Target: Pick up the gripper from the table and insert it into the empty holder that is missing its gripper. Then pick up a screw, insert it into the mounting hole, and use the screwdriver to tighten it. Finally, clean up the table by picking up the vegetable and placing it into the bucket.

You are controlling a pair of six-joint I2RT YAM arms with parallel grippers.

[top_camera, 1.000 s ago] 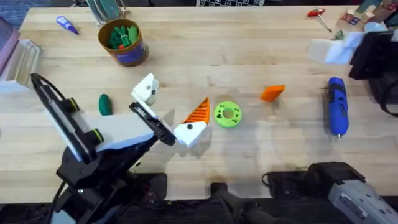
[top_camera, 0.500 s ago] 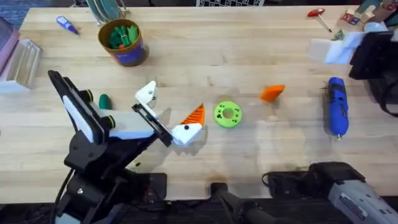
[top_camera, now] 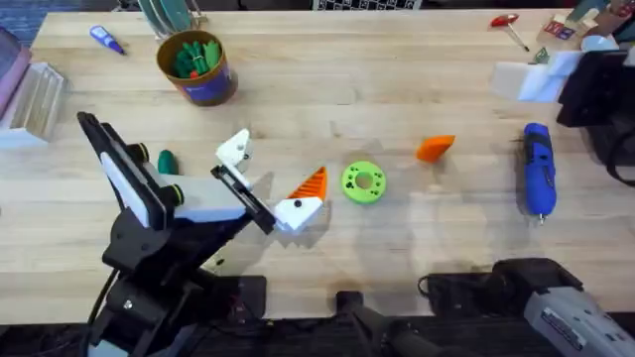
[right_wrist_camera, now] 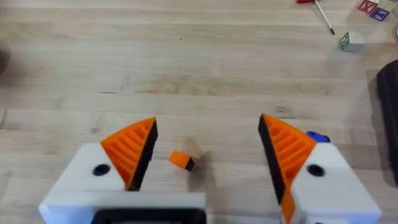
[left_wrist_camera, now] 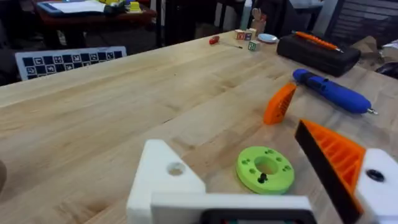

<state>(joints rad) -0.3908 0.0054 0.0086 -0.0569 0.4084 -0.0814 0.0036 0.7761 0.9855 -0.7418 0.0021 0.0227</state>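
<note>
The empty white holder has an open, notched end (top_camera: 243,151). The orange gripper (top_camera: 435,148) should fit into place there and stay by itself when I push it in.
The orange gripper (top_camera: 435,148) (left_wrist_camera: 279,103) (right_wrist_camera: 181,160) lies on the table (top_camera: 397,79) right of centre. My left gripper (top_camera: 276,169) (left_wrist_camera: 227,137) is open and low over the table. One of its white blocks is the bare holder (top_camera: 235,149) (left_wrist_camera: 163,177); the other carries an orange wedge (top_camera: 311,183). The blue screwdriver (top_camera: 538,169) (left_wrist_camera: 333,92) lies at the right. The dark green vegetable (top_camera: 166,160) sits beside the left arm, half hidden. The bucket (top_camera: 198,67) stands at the back left. High up, my right gripper (right_wrist_camera: 208,121) is open and holds nothing. I can make out what seems to be a black screw in the lime-green disc.
A lime-green disc (top_camera: 363,182) (left_wrist_camera: 265,169) lies just beyond the left gripper. A red-handled screwdriver (top_camera: 506,20) and small blocks (top_camera: 556,30) are at the back right, a small blue pen tool (top_camera: 106,40) at the back left, and a clear box (top_camera: 35,99) at the left edge.
One second ago the left arm's elbow swung toward the vegetable and its gripper turned slightly. Nothing has moved in the last half second.
</note>
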